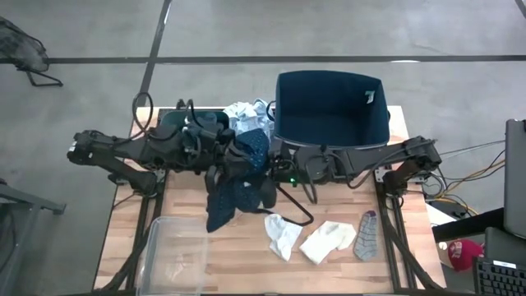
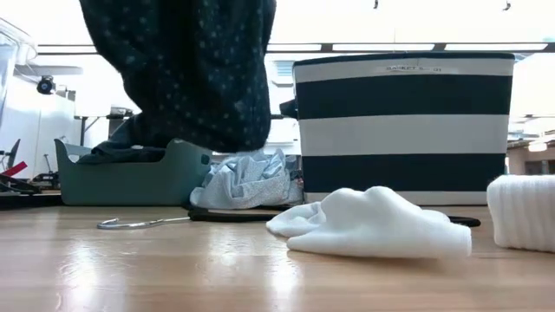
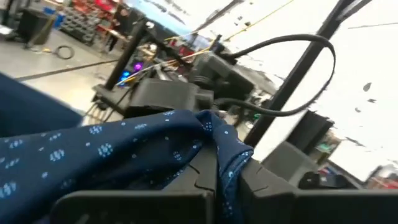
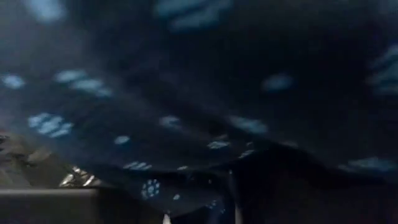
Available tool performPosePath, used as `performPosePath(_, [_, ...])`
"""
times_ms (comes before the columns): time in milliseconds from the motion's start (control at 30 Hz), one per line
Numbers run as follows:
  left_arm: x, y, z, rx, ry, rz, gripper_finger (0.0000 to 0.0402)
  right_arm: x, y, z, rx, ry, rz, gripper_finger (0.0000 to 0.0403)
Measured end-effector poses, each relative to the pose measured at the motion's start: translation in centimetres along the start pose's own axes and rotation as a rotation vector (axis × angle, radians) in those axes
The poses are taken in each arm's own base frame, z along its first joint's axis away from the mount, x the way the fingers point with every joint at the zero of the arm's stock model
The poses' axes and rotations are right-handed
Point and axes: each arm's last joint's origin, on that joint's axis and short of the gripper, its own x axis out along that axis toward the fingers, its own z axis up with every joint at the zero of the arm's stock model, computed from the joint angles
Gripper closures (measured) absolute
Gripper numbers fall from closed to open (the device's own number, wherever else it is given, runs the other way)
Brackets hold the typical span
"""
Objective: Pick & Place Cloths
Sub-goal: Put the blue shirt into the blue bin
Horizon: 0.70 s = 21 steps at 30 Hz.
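The navy dotted garment is in my left gripper, short of the striped navy bin, so my right gripper should take the garment and bring it into the bin.
A navy dotted garment hangs in mid-air over the table's middle; in the low view its lower edge is clear of the wood. My left gripper comes from the left and is shut on the garment's top. My right gripper comes from the right lower down, and the garment covers its whole wrist view, with the fingers apart beneath the cloth. A pale blue cloth lies bunched between the bins. Two white socks and a grey sock lie flat near the table's front edge. My left gripper pinches a bunched fold of the garment's upper edge between its two fingers, coming level from the table's left. The cloth hangs below the hold, lifted clear of the table. My right gripper has the garment draped over and between its open fingers; a pinch does not show.
A teal bin holding dark cloth stands at the far left, and a striped navy bin at the far right. A thin black wire hanger lies under the garment. A clear plastic tub sits at the near left corner.
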Motion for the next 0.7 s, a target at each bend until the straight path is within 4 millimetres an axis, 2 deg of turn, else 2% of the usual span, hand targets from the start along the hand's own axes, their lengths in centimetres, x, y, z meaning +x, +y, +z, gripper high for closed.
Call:
performPosePath(167, [-0.1, -0.3, 0.2, -0.004, -0.004, -0.045, 0.0385, -0.4, 0.6, 1.2, -0.051, -0.013, 0.036, 0.0364])
performPosePath(200, [-0.1, -0.3, 0.3, -0.004, -0.003, -0.053, 0.0385, -0.5, 0.7, 1.5, -0.067, -0.021, 0.04, 0.0375])
performPosePath(367, [-0.7, -1.0, 1.0, 0.011, -0.015, -0.092, 0.0384, -1.8, 1.4, 4.2, -0.114, -0.069, 0.045, 0.0381])
performPosePath(500, [-1.7, -1.6, 2.4, 0.056, -0.065, -0.11, 0.0375, -3.6, 1.6, 7.0, -0.133, -0.05, 0.016, 0.0383])
performPosePath(700, [-3.7, -2.5, 4.4, 0.1, -0.141, -0.12, 0.0305, -6.1, 2.1, 10.1, -0.198, -0.08, -0.081, 0.0384])
